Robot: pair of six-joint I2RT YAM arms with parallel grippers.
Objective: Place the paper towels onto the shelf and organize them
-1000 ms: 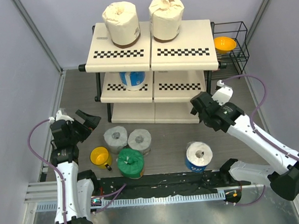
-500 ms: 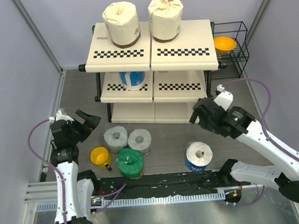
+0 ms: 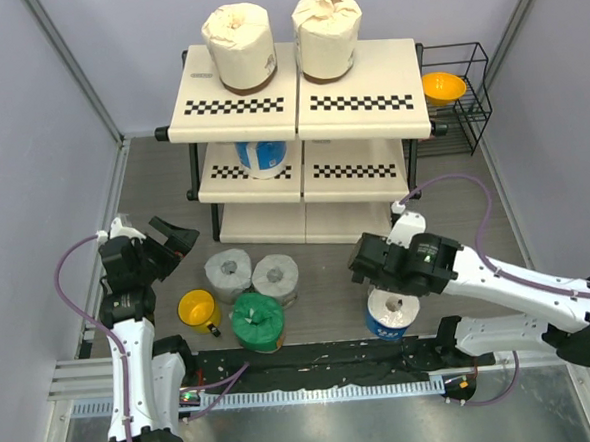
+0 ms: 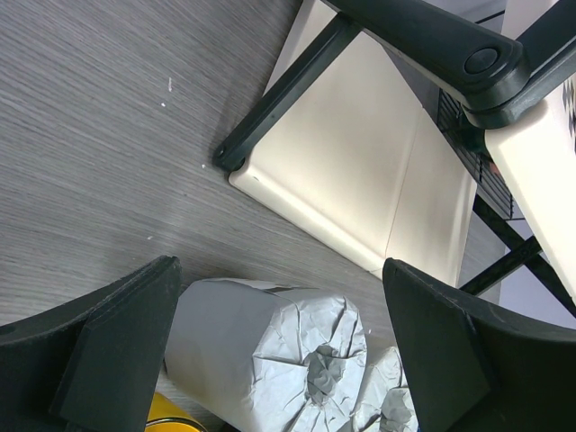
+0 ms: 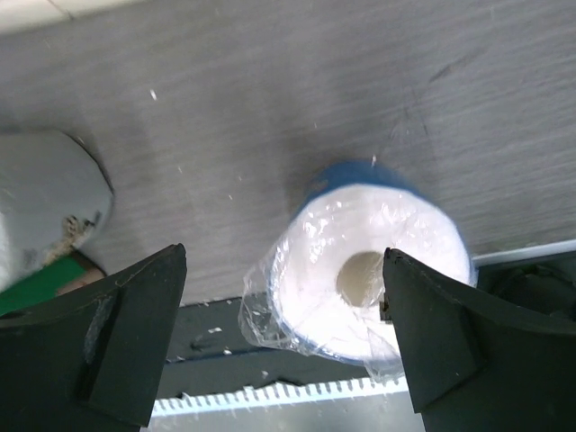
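I expect the film of the second blue-and-white roll (image 3: 392,313) to crumple around my right gripper when I pinch and lift the roll, because clear film (image 5: 261,310) sticks out loosely past the roll's rim.
The shelf (image 3: 298,106) stands at the back with two cream rolls (image 3: 238,46) (image 3: 328,33) on its top board and a blue-and-white roll (image 3: 262,157) on the middle board. Two grey rolls (image 3: 228,274) (image 3: 275,277) and a green roll (image 3: 257,320) stand on the floor in front. A second blue-and-white roll (image 3: 392,311) (image 5: 369,270) stands near the front edge. My right gripper (image 3: 370,264) (image 5: 283,333) is open just above and left of that roll. My left gripper (image 3: 174,236) (image 4: 279,360) is open and empty, left of the grey roll (image 4: 270,346).
A yellow mug (image 3: 197,309) stands left of the green roll. A black wire rack (image 3: 457,91) with an orange bowl (image 3: 444,87) is right of the shelf. A black strip (image 3: 313,358) runs along the table's near edge. Walls close both sides.
My right gripper has swung left and toward the front, from beside the shelf's lower right corner to just above the blue-and-white roll on the floor. The left arm has not moved.
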